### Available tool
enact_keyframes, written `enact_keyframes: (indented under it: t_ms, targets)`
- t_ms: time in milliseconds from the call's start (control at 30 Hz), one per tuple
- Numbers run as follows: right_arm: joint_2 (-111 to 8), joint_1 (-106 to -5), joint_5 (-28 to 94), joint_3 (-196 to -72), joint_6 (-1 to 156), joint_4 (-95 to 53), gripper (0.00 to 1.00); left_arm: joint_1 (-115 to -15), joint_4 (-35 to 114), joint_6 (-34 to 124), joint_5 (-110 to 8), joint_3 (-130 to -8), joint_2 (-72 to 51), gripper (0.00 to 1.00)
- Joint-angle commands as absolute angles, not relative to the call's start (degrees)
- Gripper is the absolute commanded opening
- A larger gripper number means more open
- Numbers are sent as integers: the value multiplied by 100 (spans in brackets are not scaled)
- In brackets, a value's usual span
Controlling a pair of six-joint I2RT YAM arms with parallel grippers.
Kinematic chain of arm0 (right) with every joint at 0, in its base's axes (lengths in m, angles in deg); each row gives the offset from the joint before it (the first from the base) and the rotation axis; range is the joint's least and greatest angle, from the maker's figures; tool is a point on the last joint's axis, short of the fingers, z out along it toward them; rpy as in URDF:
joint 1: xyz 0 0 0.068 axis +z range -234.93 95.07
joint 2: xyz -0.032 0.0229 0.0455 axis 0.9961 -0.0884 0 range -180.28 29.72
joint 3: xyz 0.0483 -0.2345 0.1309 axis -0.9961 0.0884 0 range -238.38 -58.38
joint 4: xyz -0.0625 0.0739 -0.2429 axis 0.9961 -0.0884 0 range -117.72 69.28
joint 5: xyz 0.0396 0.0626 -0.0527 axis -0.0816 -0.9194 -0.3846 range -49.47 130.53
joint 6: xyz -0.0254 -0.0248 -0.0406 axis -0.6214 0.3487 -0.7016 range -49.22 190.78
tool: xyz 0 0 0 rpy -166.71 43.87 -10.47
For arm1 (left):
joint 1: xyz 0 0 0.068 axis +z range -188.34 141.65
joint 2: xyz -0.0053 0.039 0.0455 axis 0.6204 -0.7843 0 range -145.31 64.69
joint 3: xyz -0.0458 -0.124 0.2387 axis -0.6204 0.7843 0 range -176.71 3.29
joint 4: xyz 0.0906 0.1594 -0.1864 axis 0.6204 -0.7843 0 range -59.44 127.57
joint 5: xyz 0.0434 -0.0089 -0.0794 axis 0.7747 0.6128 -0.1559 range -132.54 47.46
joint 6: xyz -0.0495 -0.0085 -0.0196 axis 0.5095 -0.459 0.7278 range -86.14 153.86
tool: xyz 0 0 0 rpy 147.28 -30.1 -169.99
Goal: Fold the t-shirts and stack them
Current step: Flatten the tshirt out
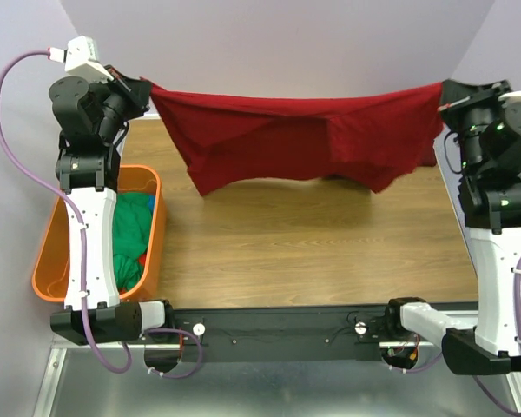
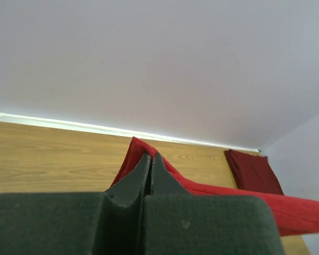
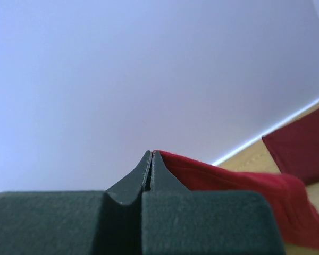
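Note:
The red t-shirt's lower edge [image 1: 282,177] is hanging loose, so the robot's left gripper and right gripper should lay it down near the wall and then move back toward the base bar [image 1: 273,320].
A bright red t-shirt [image 1: 304,135] hangs stretched in the air between my two grippers, over the far part of the table. My left gripper [image 1: 146,89] is shut on its left corner; the left wrist view shows the fingers [image 2: 150,155] pinched on the red cloth [image 2: 212,191]. My right gripper [image 1: 443,97] is shut on its right corner, and the right wrist view [image 3: 150,153] shows the red cloth [image 3: 228,178] coming out of the tips. A folded dark maroon t-shirt [image 2: 253,171] lies on the table at the far right and also shows in the right wrist view [image 3: 303,143]. Green t-shirts [image 1: 132,224] lie in the tub.
An orange plastic tub [image 1: 48,261] stands at the left edge beside the left arm. The wooden table [image 1: 304,252] runs under the hanging shirt. A pale wall [image 1: 278,43] backs the table. A black base rail [image 1: 278,330] runs along the near edge.

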State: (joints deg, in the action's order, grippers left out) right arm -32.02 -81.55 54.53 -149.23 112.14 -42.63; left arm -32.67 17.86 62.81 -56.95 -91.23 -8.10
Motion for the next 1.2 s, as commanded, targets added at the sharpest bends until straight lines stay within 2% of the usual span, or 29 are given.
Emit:
enact_keyframes:
  t_ms: [0,100,200,267,400,633,867,1167]
  targets:
    - [-3576,-8185,5566,-15742,11024,-4453,1,-3219,2095,6392,-6635,-9453,-852,0]
    - [-3813,-8176,5266,-16243,11068,-4471,1,-3123,2130,6558,-6880,-9760,-1018,0]
    - [-3954,-8185,5274,-16682,11007,-4489,1,-2869,2674,7225,-7905,-9849,-1203,0]
    - [-4094,-8176,5301,-16929,10963,-4524,1,-2833,2955,7638,-8146,-10032,-1291,0]
    - [-4306,-8185,5354,-17386,10866,-4629,1,-2780,3132,7983,-8279,-10489,-1502,0]
    - [-4367,-8185,5248,-17360,10945,-4647,1,-2771,2800,7869,-8323,-10965,-1660,0]
    - [-3832,-8185,5608,-16843,10884,-4656,1,-2771,2237,7448,-7867,-10413,-1169,0]
    - [-3111,-8185,5881,-16087,10805,-4700,1,-2771,1603,7148,-6302,-8795,-53,0]
